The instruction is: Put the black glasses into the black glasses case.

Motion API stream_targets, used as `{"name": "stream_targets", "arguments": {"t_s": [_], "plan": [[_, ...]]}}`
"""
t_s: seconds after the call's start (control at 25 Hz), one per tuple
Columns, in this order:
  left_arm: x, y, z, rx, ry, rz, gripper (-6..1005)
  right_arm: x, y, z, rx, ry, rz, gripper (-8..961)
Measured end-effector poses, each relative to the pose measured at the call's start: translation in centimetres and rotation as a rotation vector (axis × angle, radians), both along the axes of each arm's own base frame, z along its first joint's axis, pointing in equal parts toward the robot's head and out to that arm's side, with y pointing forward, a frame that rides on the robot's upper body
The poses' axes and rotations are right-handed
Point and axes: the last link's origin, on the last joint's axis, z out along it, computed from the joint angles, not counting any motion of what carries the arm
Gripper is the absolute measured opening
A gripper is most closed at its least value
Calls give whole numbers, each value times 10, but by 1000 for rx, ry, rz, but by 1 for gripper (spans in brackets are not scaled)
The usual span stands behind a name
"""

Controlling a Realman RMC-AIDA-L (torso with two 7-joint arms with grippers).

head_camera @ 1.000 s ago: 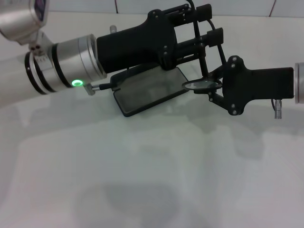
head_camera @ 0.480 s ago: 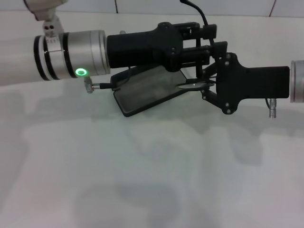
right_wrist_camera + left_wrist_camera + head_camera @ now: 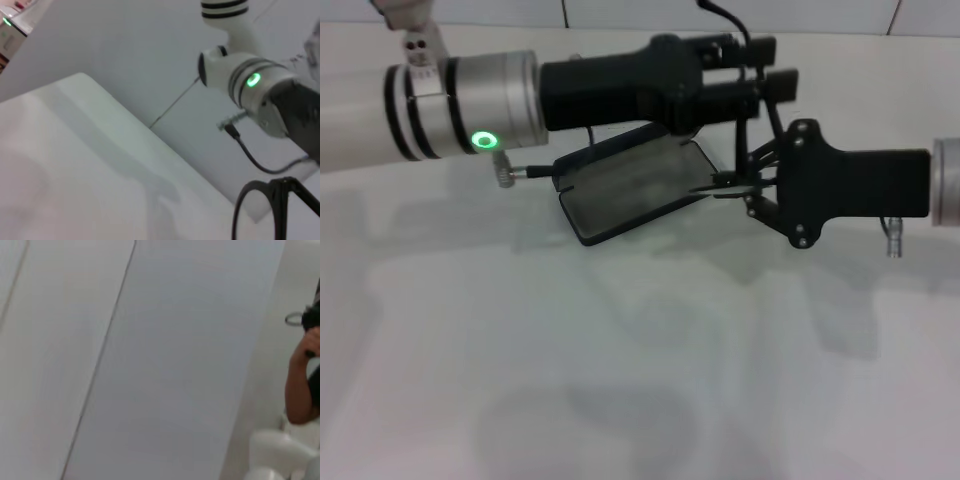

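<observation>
The glasses [image 3: 732, 188]' temple arm [image 3: 741, 142] is standing open next to my left gripper's fingers. My right gripper should move the glasses back before my left gripper folds the arm in.
The black glasses case [image 3: 620, 188] lies open on the white table [image 3: 620, 350], grey lining up. My right gripper [image 3: 745, 186] comes in from the right and is shut on the black glasses [image 3: 716, 186], holding them edge-on just above the case's right end. A thin temple arm [image 3: 752, 130] rises from them towards my left gripper [image 3: 782, 65]. That gripper reaches over the case from the left, with its two fingers apart. The glasses' rim also shows close up in the right wrist view [image 3: 242, 194].
A silver plug on a black cable [image 3: 520, 172] hangs from my left arm just left of the case. The right wrist view shows my left arm's wrist with its green light [image 3: 254, 80]. A pale wall stands behind the table.
The glasses have turned from lens-up to edge-on and moved slightly left towards the case with my right gripper. My left arm has levelled out, and its fingers now show closer together.
</observation>
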Motion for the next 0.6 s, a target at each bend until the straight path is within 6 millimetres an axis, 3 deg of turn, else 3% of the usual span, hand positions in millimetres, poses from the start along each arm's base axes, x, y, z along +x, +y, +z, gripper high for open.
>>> {"name": "stream_targets", "arguments": {"t_s": [0.2, 0.32, 0.48, 0.6], "plan": [[-18, 3, 21, 56, -37, 52, 601, 5, -10, 11, 62, 87, 42, 41], [-38, 5, 30, 112, -11, 123, 600, 4, -23, 17, 64, 152, 118, 41], [-56, 13, 30, 163, 34, 231, 600, 0, -41, 20, -10, 197, 201, 42], [-56, 16, 22, 186, 51, 253, 599, -2, -54, 20, -95, 217, 258, 42]]}}
